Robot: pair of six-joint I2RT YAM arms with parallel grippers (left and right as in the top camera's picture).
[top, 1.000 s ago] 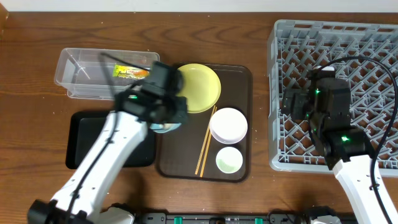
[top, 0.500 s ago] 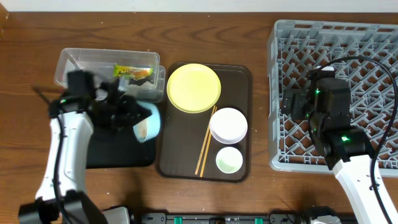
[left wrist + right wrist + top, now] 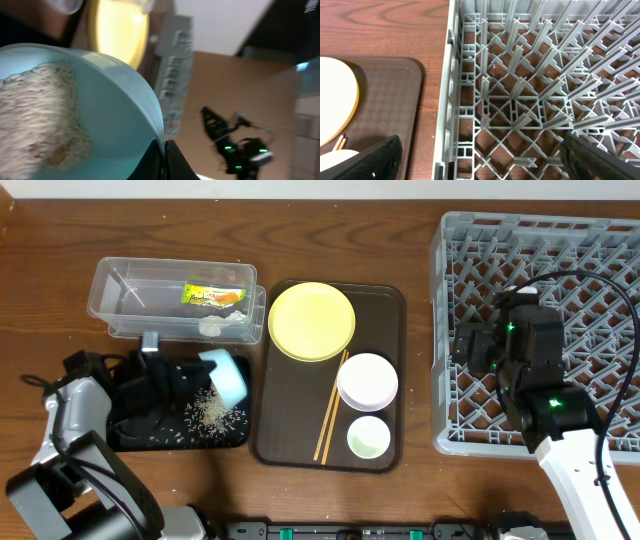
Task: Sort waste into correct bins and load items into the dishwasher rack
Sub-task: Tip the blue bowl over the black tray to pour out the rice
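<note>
My left gripper should keep the light blue bowl tilted over the black tray (image 3: 215, 420) before putting it down, because a clump of rice (image 3: 42, 112) is still inside the bowl.
My left gripper (image 3: 205, 375) is shut on the rim of the light blue bowl (image 3: 226, 376), tipped on its side over the black tray (image 3: 135, 438). Rice grains (image 3: 208, 412) lie scattered in the tray; some rice (image 3: 40, 120) still clings inside the bowl. The clear tub (image 3: 125, 298) holds the green-yellow wrapper (image 3: 211, 296) and the white scrap (image 3: 211, 326). On the brown serving tray (image 3: 385, 365) are the yellow plate (image 3: 311, 321), white bowl (image 3: 368, 381), pale cup (image 3: 368, 437) and chopsticks (image 3: 329, 410). My right gripper (image 3: 480, 165) is open, empty, over the grey rack (image 3: 590, 270).
The rack's left wall (image 3: 447, 100) stands between the serving tray (image 3: 395, 100) and the pegs. Bare wooden table (image 3: 420, 210) lies behind the trays and between the serving tray and the rack. The left arm lies across the black tray's left part.
The left arm swung the light blue bowl from the serving tray leftward over the black tray and tipped it; rice has spilled into the tray. The right arm has not moved.
</note>
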